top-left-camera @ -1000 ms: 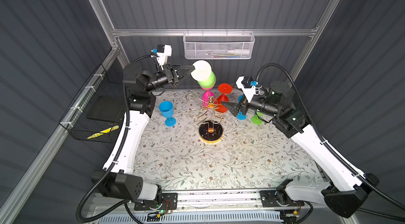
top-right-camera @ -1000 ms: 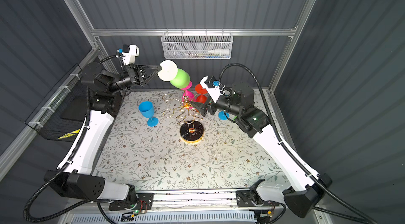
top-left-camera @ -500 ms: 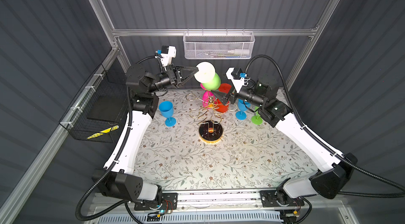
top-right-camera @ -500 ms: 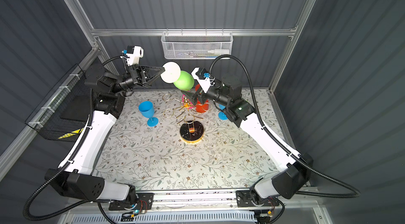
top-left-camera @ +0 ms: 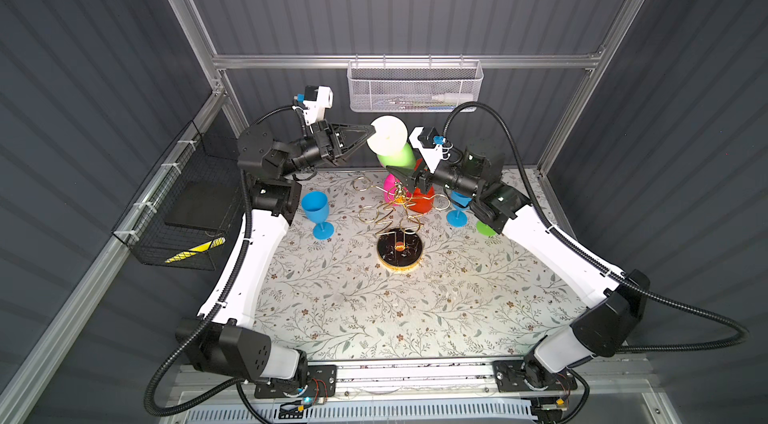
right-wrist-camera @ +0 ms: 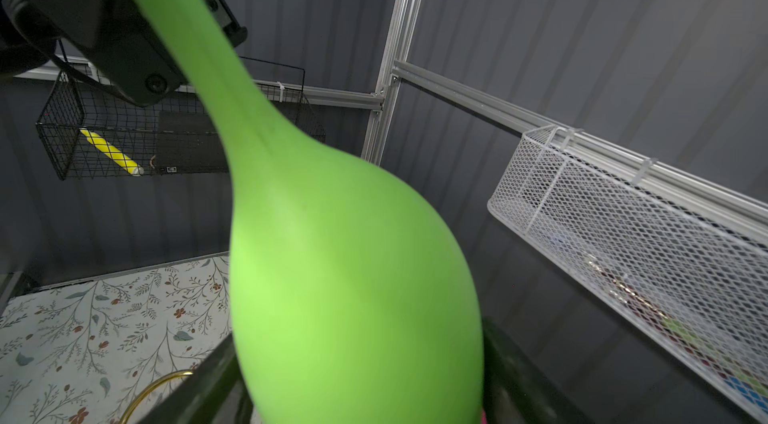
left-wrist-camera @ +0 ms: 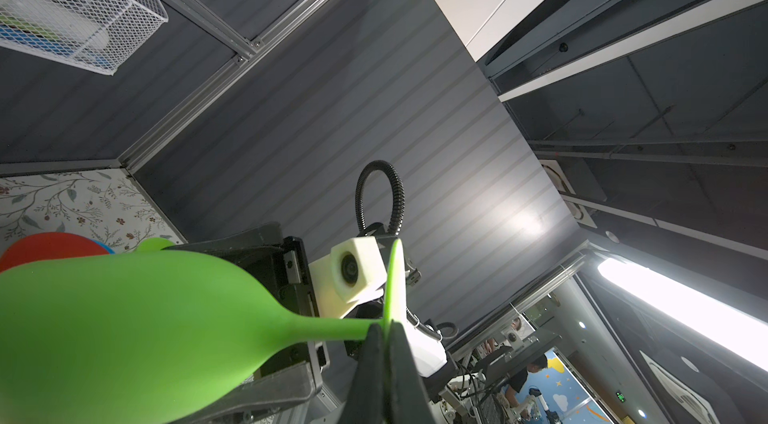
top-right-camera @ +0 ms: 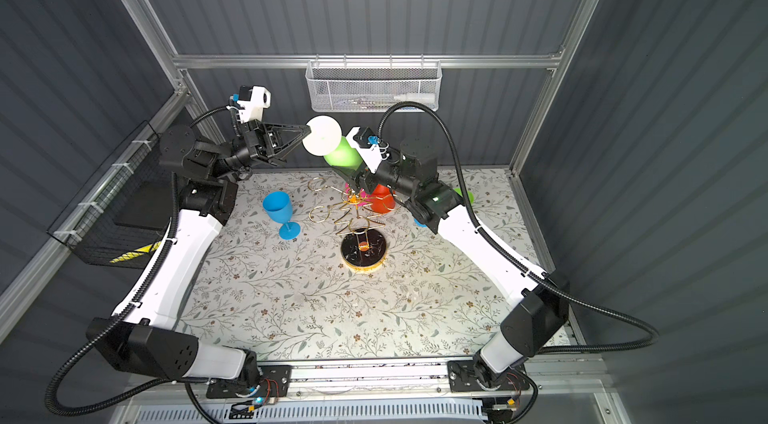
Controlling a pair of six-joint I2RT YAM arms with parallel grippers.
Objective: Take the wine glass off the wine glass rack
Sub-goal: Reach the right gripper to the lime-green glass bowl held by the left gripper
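I should hold the green wine glass's bowl with my right gripper while my left gripper lets go of the foot [top-left-camera: 377, 134] and then grips it anew, because nothing else will hold the glass up once my left fingers open.
The green wine glass [top-left-camera: 395, 158] [top-right-camera: 343, 154] hangs tilted in the air above the gold wine glass rack [top-left-camera: 395, 210] [top-right-camera: 357, 214], clear of its loops. My left gripper [top-left-camera: 371, 133] [top-right-camera: 306, 135] [left-wrist-camera: 385, 328] is shut on the edge of the glass's pale round foot [top-left-camera: 387, 135]. My right gripper [top-left-camera: 399, 175] [top-right-camera: 353, 177] [right-wrist-camera: 359, 393] has come in from the right. Its two fingers sit against either side of the green bowl [right-wrist-camera: 353, 276]. A red glass [top-left-camera: 422, 202] and a pink glass [top-left-camera: 389, 183] still hang on the rack.
A blue glass [top-left-camera: 314, 206] stands on the floral mat left of the rack. Another blue glass [top-left-camera: 457, 210] and a green one [top-left-camera: 484, 229] stand to the right, under my right arm. A white mesh basket [top-left-camera: 413, 87] hangs on the back wall, a black wire basket [top-left-camera: 183, 218] on the left.
My right arm has swung in from the right and up to the green glass, and its jaws have narrowed round the bowl. My left gripper has moved the glass slightly to the right.
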